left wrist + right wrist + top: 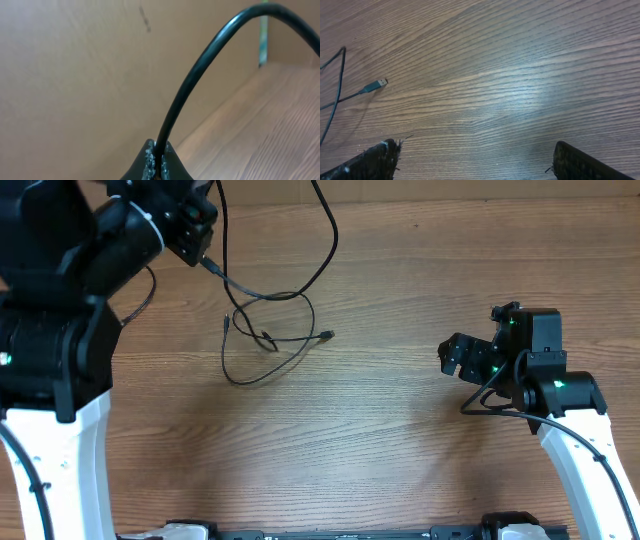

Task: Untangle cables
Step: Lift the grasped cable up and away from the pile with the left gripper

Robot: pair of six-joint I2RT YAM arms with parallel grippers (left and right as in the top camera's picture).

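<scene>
The cable in my left gripper hangs over the looped cable (268, 340). It should be swung clear by my left gripper and put down apart on its own near side.
The cables (270, 330) lie as thin black cords in a loose looped tangle left of the table's centre, with small plug ends showing, one (328, 335) pointing right. My left gripper (200, 252) is shut on one black cable (200, 70) at the far left; that cord arcs up from between its fingers (160, 160) and runs down into the tangle. Another strand of the same cord hangs down from the raised gripper. My right gripper (452, 358) is open and empty over bare table at the right, well apart from the tangle. Its wrist view shows a plug end (376, 85) at the left.
The wooden table (400, 460) fills the view. The left arm's large black body (60, 300) covers the far left corner. The right arm's own thick black wire (490, 402) loops beside its wrist. A wall rises behind the table (75, 75).
</scene>
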